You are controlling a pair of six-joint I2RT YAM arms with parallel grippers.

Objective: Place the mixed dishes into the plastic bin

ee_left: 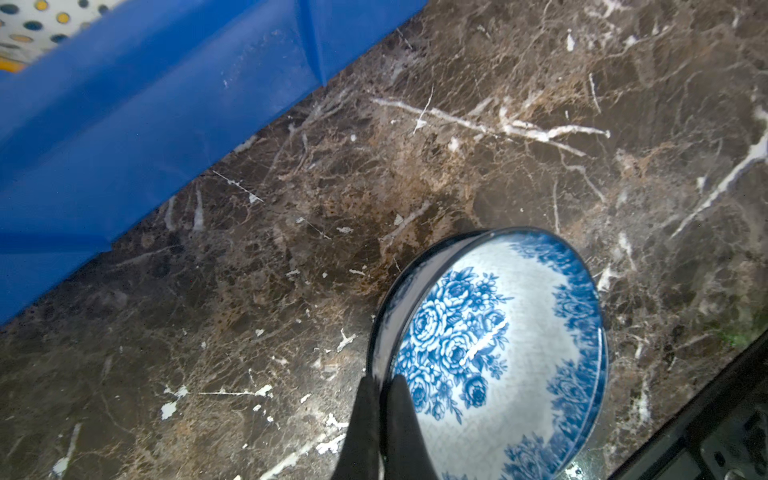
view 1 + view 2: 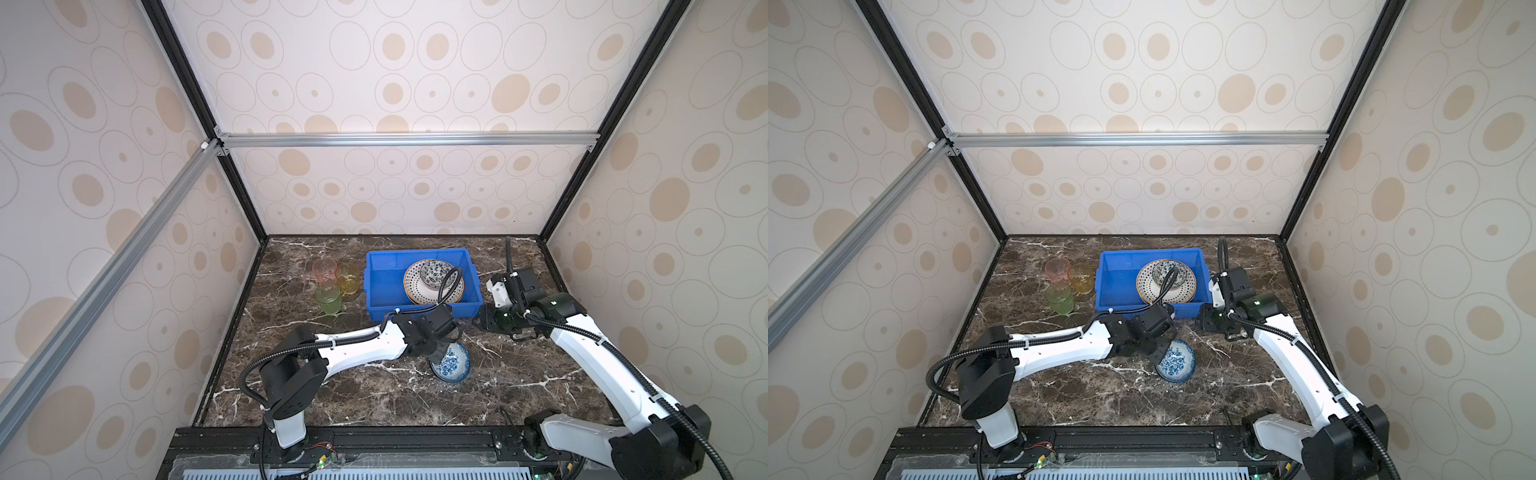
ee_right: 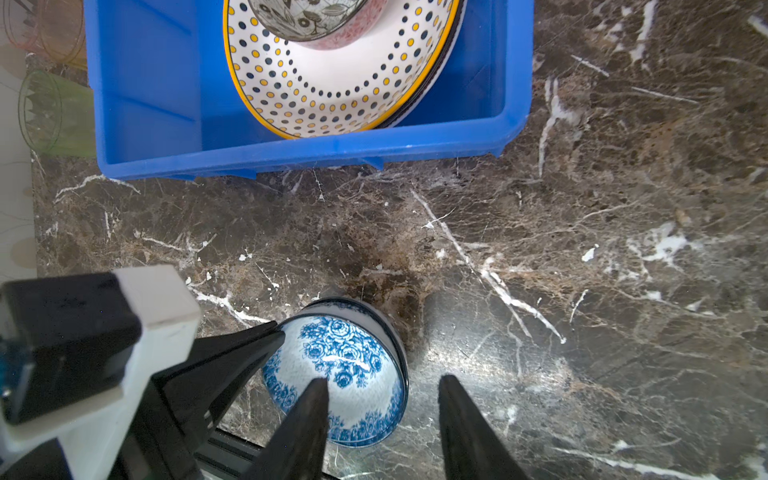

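The robot's left gripper has the floral bowl hanging tilted at one side of its rim (image 3: 288, 321), so next the right gripper takes hold of the opposite rim (image 3: 402, 376) and takes over the bowl.
A blue-white floral bowl (image 2: 453, 363) (image 2: 1179, 361) (image 1: 498, 349) (image 3: 345, 374) sits tilted up on a second, matching bowl on the marble, in front of the plastic bin (image 2: 415, 252) (image 2: 1150, 252) (image 3: 291, 156). My left gripper (image 2: 436, 354) (image 2: 1156, 356) (image 1: 384, 379) is shut on its rim, one finger inside and one outside. My right gripper (image 2: 481, 322) (image 3: 382, 382) hovers open and empty by the bin's front right corner. In the bin a dotted yellow-rimmed plate (image 2: 413, 284) (image 3: 332, 95) tops a stack and carries a black-white bowl (image 2: 432, 272) (image 3: 307, 12).
Pink (image 2: 324, 269), amber (image 2: 348, 279) and green (image 2: 328, 300) tumblers stand together on the marble left of the bin. The bin's left half shows bare blue floor. Patterned walls close in the table at the back and both sides.
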